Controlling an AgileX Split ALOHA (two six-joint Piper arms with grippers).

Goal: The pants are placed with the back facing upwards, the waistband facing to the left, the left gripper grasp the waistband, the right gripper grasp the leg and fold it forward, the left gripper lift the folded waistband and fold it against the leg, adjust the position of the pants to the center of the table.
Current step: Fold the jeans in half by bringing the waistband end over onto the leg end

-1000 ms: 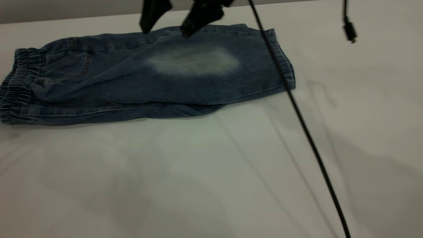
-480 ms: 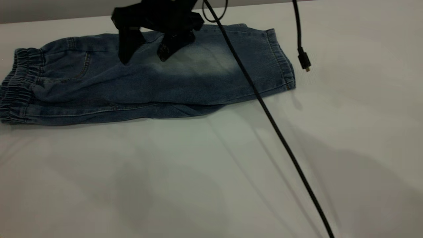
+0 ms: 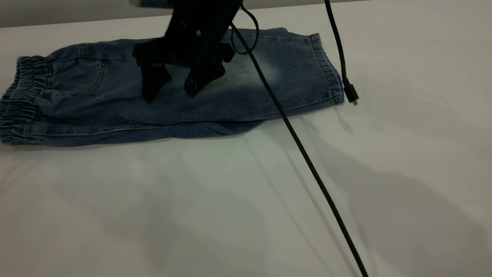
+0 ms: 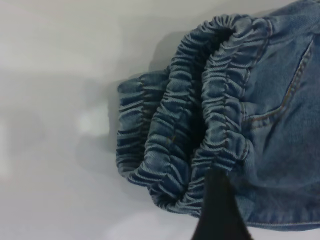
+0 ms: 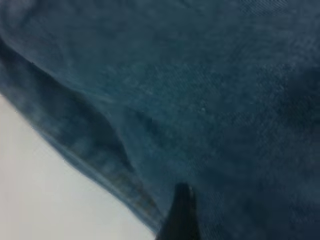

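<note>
The pants lie off-center with open table [image 3: 401, 83] past their hem, so my right gripper keeps going along the leg until my fingers close beside the pale patch [image 3: 240, 74].
The pants [image 3: 238, 96] lie folded lengthwise on the table [image 3: 230, 211], with the waistband [image 3: 17, 104] at the left and the leg hem [image 3: 330, 77] at the right. My right gripper [image 3: 172, 92] hovers open just over the middle of the leg, fingertips [image 3: 152, 94] pointing down and partly covering the pale patch. In the right wrist view one finger [image 5: 180, 210] shows close above dark denim near a seamed edge. The left gripper [image 4: 250, 225] is out of the exterior view. Its one visible finger [image 4: 220, 210] is at the ruffled waistband [image 4: 200, 115], and it looks open.
A black cable [image 3: 300, 150] runs from the right arm diagonally across the pants and table toward the front right. A second cable ends in a dangling plug [image 3: 351, 96] beside the leg hem. Bare table stretches in front of and right of the pants.
The right gripper has come down and toward the front-left, from the pants' far edge to over the middle of the leg. Its cables and dangling plug swung left and lower. The pants stayed put.
</note>
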